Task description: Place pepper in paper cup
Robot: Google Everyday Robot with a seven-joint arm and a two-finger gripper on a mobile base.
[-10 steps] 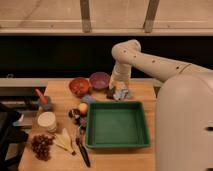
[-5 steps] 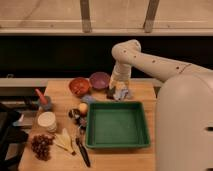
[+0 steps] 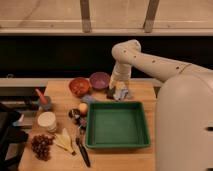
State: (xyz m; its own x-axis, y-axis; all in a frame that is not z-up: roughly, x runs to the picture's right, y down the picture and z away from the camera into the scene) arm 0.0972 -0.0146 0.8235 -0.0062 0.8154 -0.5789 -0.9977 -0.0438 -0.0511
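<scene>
I can see the pepper leaning at a tilt above the blue cup's rim, so it will come loose and leave the cup standing when I lift.
The pepper, slender and red-orange, stands tilted in a small blue cup at the table's left edge. Just in front of it sits the paper cup, short, wide and white, with nothing showing inside. My gripper points down at the back middle of the table, far to the right of both. It hangs open beside a crumpled blue-grey wrapper and holds nothing.
A red-orange bowl and a purple bowl stand at the back. A green tray fills the front right. A round yellow-orange fruit, grapes, yellow slices and a black knife lie front left.
</scene>
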